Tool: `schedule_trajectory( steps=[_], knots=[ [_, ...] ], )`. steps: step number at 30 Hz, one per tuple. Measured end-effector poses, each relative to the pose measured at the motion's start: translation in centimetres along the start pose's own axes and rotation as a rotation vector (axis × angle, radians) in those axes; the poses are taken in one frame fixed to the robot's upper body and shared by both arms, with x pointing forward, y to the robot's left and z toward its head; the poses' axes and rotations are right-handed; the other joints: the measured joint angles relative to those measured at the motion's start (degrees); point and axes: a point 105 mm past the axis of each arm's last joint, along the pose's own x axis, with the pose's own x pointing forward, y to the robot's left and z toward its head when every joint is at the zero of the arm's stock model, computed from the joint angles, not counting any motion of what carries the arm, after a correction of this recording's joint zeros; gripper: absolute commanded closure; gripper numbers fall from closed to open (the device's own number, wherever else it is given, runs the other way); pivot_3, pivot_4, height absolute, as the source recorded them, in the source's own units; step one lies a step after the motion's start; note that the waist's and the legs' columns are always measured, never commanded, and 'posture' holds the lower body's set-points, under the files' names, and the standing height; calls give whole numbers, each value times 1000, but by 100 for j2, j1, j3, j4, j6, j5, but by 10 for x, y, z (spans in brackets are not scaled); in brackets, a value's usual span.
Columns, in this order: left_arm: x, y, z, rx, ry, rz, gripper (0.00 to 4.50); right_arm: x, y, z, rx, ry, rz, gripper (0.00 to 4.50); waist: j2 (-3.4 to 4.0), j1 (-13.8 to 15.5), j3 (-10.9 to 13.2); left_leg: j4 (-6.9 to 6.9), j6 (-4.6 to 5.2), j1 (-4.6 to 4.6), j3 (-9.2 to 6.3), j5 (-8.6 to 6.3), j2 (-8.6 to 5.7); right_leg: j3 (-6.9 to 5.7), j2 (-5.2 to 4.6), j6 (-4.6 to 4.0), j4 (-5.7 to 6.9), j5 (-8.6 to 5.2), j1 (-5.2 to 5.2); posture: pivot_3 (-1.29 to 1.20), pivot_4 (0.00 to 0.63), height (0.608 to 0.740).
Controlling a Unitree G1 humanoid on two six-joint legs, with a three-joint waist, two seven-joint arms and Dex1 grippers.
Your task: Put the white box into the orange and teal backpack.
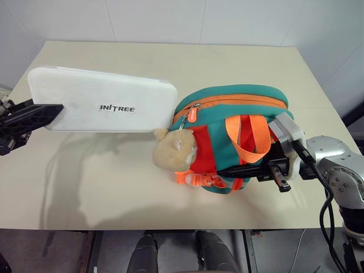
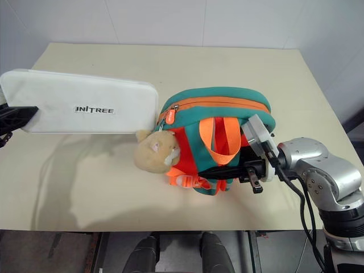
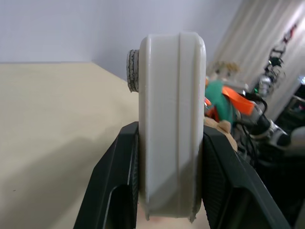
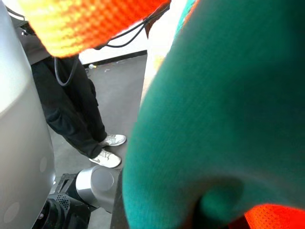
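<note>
I should keep pushing with my left gripper until the box is inside, because the white box's loose end (image 1: 170,106) faces the backpack's opening (image 1: 182,114) by the orange zipper pull.
The white box (image 1: 102,99), on edge with dark lettering on the side facing me, hangs level above the left half of the table. My left gripper (image 1: 54,109) is shut on its left end; in the left wrist view both black fingers (image 3: 119,176) clamp the box's narrow edge (image 3: 169,119). The box's right corner nearly meets the orange and teal backpack (image 1: 227,105), which lies on the table's right half with its tan plush toy (image 1: 173,151) facing right and an orange zipper pull (image 1: 192,114) at the left end. My right gripper (image 1: 239,169) is shut on the backpack's lower right side, amid teal fabric (image 4: 214,119).
The beige table (image 1: 114,187) has its front edge just below the backpack and a white wall behind. An orange strap loop (image 1: 250,142) drapes over my right gripper. A person in dark trousers (image 4: 76,109) stands on the floor beside the table.
</note>
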Motion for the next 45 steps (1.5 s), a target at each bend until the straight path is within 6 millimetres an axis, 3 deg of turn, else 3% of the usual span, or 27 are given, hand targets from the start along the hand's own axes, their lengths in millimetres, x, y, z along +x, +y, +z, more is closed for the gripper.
schedule_trajectory(
  steps=[8, 16, 34, 40, 45],
  knots=[
    [10, 2, -7, 69, 78, -13, 3172, 1, -6, 1, -5, -3, -8, 4497, 5, -3, 3, 4, 0, 2, 0, 0, 1, 1, 1, 0, 7, 0, 0, 0, 150, 740],
    [40, 3, -1, 228, 153, -66, 3172, 1, -10, 1, -2, -14, -20, 4497, 6, 43, 3, 34, 1, 2, 0, 0, 0, 0, 2, 8, 15, 4, 16, 0, 150, 740],
    [84, -1, -10, 411, 302, -190, 3173, 3, -14, 1, -26, -14, -24, 4497, 7, 47, 4, 83, 4, 3, -2, -2, 0, 1, 9, 11, 52, 5, 25, 0, 150, 740],
    [118, 4, -27, 384, 261, -239, 3173, 5, -15, 1, -31, -20, -24, 4497, 7, 60, 4, 95, 4, 1, -3, -2, 0, 3, 11, 18, 55, 9, 28, 0, 150, 740],
    [152, 5, -53, 295, 210, -280, 3173, 6, -17, 1, -33, -26, -26, 4497, 7, 71, 4, 95, 5, 0, -5, -2, 0, 3, 13, 20, 65, 9, 25, 0, 150, 740]
  ],
)
